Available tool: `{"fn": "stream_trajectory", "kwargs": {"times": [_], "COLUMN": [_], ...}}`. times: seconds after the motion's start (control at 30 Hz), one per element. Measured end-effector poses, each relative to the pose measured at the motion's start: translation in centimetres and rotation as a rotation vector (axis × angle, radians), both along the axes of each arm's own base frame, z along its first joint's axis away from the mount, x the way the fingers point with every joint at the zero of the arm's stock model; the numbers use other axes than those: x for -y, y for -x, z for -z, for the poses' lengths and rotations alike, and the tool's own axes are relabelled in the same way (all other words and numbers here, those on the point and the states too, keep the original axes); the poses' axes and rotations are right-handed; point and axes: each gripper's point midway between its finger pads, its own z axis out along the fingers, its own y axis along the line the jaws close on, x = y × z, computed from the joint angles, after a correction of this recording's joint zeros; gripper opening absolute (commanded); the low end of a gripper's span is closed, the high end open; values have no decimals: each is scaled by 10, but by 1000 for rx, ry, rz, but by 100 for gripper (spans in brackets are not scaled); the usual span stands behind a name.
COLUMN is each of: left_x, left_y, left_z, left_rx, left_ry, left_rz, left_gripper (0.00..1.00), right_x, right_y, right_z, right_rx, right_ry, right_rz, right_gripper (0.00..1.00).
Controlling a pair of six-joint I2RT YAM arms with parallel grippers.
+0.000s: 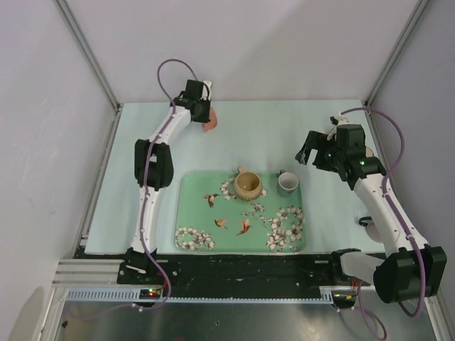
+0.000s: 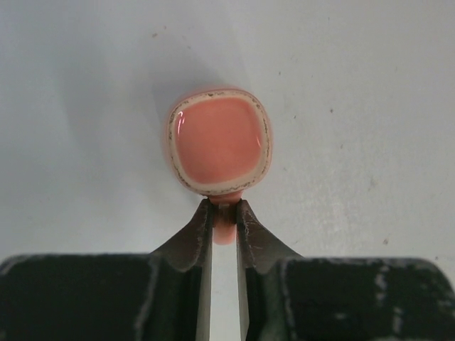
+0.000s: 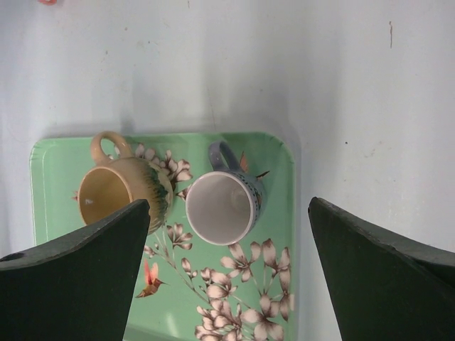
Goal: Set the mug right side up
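Observation:
The pink mug's base [image 2: 218, 141] points up, so the robot's left gripper should raise the mug by its handle and tip it so the right gripper can take its body [image 1: 211, 122].
A pink mug [image 2: 219, 142] with a cream rim stands on the pale table at the far left [image 1: 210, 126]. My left gripper [image 2: 225, 207] is shut on its handle, and it also shows in the top view [image 1: 205, 117]. A glossy pink face ringed in cream points at the wrist camera; I cannot tell whether it is the mouth or the base. My right gripper [image 3: 229, 206] is open and empty, hovering above the tray's right side [image 1: 308, 151].
A green floral tray [image 1: 206, 220] lies at the near centre. On it stand a tan mug [image 1: 248, 186] and a blue-and-white mug [image 1: 287, 182], both mouth up, also in the right wrist view: [image 3: 117, 192], [image 3: 226, 202]. Frame posts stand at the far corners.

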Motion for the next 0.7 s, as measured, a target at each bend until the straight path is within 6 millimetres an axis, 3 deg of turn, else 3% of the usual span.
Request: {"fn": "stream_trajectory", "kwargs": {"times": [0.17, 0.47, 0.53, 0.63, 0.7], "left_x": [-12, -22, -21, -19, -19], "left_y": [13, 69, 83, 97, 102], "left_z": [0, 2, 2, 3, 7], "left_rx": [-26, -116, -135, -156, -171], "left_ry": [10, -1, -5, -13, -25], "left_rz": [62, 117, 124, 132, 134], "left_gripper": [0, 2, 15, 45, 55], "right_x": [2, 2, 2, 2, 2], "right_y": [2, 5, 5, 5, 6], "right_z": [-6, -12, -14, -15, -15], "right_rx": [18, 35, 40, 43, 45], "right_ry": [-2, -5, -6, -8, -8], "right_rz": [4, 5, 4, 4, 3], "right_gripper": [100, 100, 100, 100, 100]}}
